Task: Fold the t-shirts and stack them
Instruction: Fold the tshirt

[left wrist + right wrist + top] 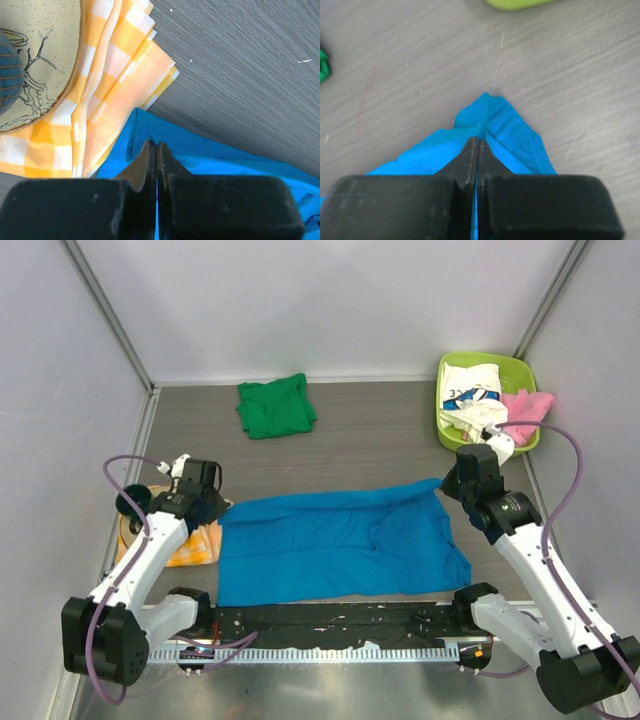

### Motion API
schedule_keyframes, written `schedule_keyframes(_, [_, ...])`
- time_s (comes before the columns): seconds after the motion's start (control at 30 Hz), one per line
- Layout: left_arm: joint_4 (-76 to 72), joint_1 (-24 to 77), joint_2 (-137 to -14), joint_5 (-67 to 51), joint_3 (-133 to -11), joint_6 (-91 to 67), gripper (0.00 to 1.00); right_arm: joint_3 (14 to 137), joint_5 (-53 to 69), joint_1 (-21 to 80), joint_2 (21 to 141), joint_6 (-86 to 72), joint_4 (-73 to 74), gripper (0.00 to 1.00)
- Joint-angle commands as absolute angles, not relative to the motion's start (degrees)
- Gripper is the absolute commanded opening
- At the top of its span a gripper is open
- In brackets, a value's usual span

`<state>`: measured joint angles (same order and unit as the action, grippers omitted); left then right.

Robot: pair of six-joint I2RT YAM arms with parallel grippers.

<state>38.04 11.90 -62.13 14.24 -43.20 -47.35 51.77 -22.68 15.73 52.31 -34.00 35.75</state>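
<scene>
Both far corners of the blue t-shirt are pinched in my grippers, so my right gripper should keep pulling its corner closer until that corner lies over the spread body.
The bright blue t-shirt lies spread across the middle of the table, its far edge rumpled. My left gripper is at its far left corner, jaws shut with blue cloth pinched between them. At the far right corner, my right gripper is likewise shut on blue cloth. A folded green t-shirt rests at the back. A white printed t-shirt and a pink one lie in the lime basket.
An orange-yellow checked cloth with a patterned plate on it lies left of the blue shirt, right by my left gripper. Grey walls enclose the table. A black strip runs along the near edge.
</scene>
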Motion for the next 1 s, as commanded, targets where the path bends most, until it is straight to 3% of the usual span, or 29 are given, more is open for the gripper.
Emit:
schedule_keyframes(0.0, [39.6, 12.1, -57.5, 15.7, -41.6, -47.5, 0.0, 49.6, -22.9, 20.4, 47.6, -37.5, 44.3, 0.01])
schedule_keyframes(0.37, [41.1, 14.2, -51.6, 15.5, -35.3, -52.7, 0.0, 47.4, -28.1, 35.1, 41.8, -51.3, 57.3, 0.01])
schedule_keyframes(0.97, [38.1, 14.5, -50.6, 17.9, -31.3, -54.8, 0.0, 44.7, -23.0, 38.6, 36.4, -56.4, 70.2, 0.01])
